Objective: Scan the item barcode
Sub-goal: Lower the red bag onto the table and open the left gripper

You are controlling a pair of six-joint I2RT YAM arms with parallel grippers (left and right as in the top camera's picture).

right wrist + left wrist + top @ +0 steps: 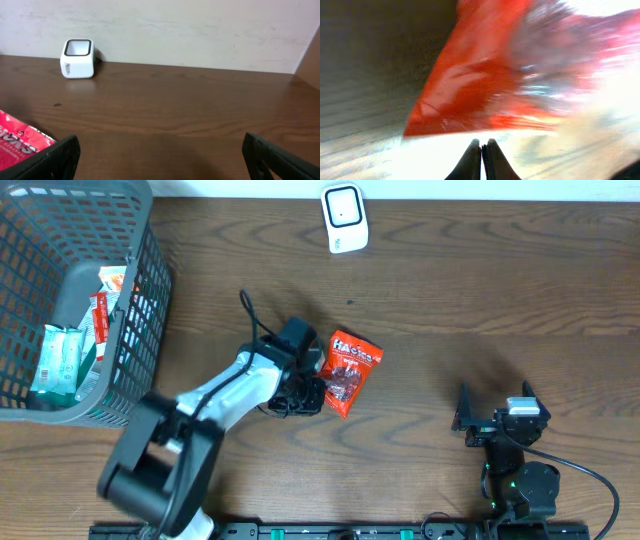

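Next, I reach over the packet's side and pull it back straight first, because the red snack packet's far end slants away from my closed left gripper.
The item is a red snack packet lying on the wooden table just right of centre. My left gripper sits at its lower left edge. In the left wrist view the blurred red packet fills the upper right part of the frame, and the left gripper is shut, its tips pressed together at the packet's pale edge. The white barcode scanner stands at the table's far edge. My right gripper rests open at the front right with nothing in it; its view shows the gripper, the scanner and a corner of the packet.
A grey plastic basket holding several packaged goods stands at the far left. A black cable loops behind the left wrist. Bare wood lies between the packet and the scanner.
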